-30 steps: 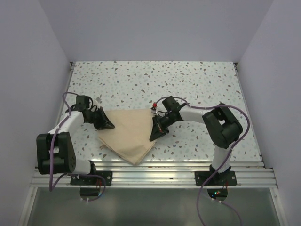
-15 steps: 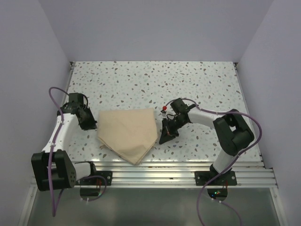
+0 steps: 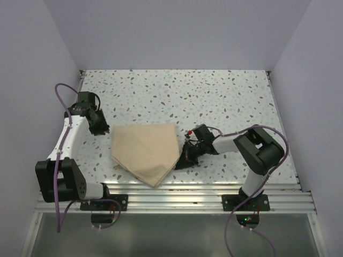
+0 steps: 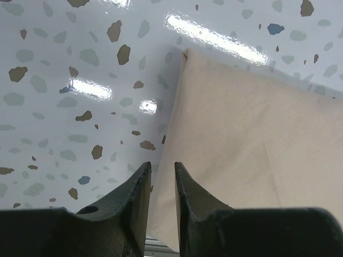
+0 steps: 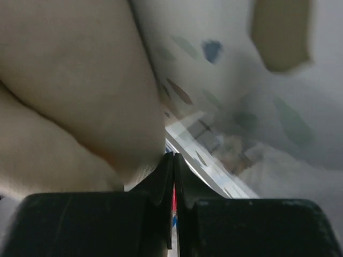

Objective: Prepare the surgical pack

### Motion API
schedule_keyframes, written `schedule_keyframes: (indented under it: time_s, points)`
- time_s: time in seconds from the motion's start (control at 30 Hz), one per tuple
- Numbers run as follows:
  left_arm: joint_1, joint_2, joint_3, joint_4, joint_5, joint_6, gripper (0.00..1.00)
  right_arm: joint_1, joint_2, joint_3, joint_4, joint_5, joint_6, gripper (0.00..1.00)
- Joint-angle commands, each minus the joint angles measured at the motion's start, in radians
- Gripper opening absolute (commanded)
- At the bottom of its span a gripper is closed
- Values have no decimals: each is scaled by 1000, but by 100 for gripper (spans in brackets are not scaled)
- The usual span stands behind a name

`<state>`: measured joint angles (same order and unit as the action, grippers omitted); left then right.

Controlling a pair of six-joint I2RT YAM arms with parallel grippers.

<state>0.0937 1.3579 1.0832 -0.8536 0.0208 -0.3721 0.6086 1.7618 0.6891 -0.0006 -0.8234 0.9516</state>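
Note:
The surgical pack (image 3: pixel 146 152) lies crooked, off the table's middle (image 3: pixel 185 122), so my right gripper should back clear of its edge while my left gripper shifts the pack there.
The surgical pack (image 3: pixel 144 151) lies as a folded tan bundle on the speckled table, with a point toward the near edge. My left gripper (image 3: pixel 104 130) hovers just off its far left corner, open by a narrow gap with nothing between the jaws. In the left wrist view, that gripper (image 4: pixel 162 167) stands over the bundle's left edge (image 4: pixel 252 139). My right gripper (image 3: pixel 180 164) is low at the bundle's right edge and shut. In the right wrist view, its tips (image 5: pixel 172 156) meet right beside the tan cloth (image 5: pixel 69 80). No cloth shows pinched between them.
The white speckled tabletop (image 3: pixel 214 96) stretches behind the bundle, with plain walls on three sides. An aluminium rail (image 3: pixel 171 194) runs along the near edge by the arm bases. Purple cables (image 3: pixel 60 101) loop off both arms.
The left gripper has let go of the bundle's left corner, drawn back leftward and opened. The right gripper has slid down the bundle's right edge toward the near side, staying shut.

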Motion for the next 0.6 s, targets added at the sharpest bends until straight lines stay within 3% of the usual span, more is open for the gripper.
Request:
schedule_keyframes:
  time_s: [0.0,0.03,0.13,0.33,0.4,0.5,0.57]
  points:
    - [-5,6,44,5,-9,29,28,40,70,-28,290,-65,270,0]
    - [-3,6,49,7,-9,30,28,45,80,-30,380,-69,306,0]
    - [-5,-2,60,1,-15,39,29,40,100,-17,441,-60,386,0]
    - [-23,-9,51,4,43,62,34,-6,151,75,444,-37,446,0]
    - [-35,-17,38,34,74,62,37,-49,177,160,389,-43,397,0]
    - [-77,-28,18,59,99,59,39,-113,241,338,123,-43,242,0]
    - [-88,-42,11,71,87,49,41,-156,310,489,39,-42,152,0]
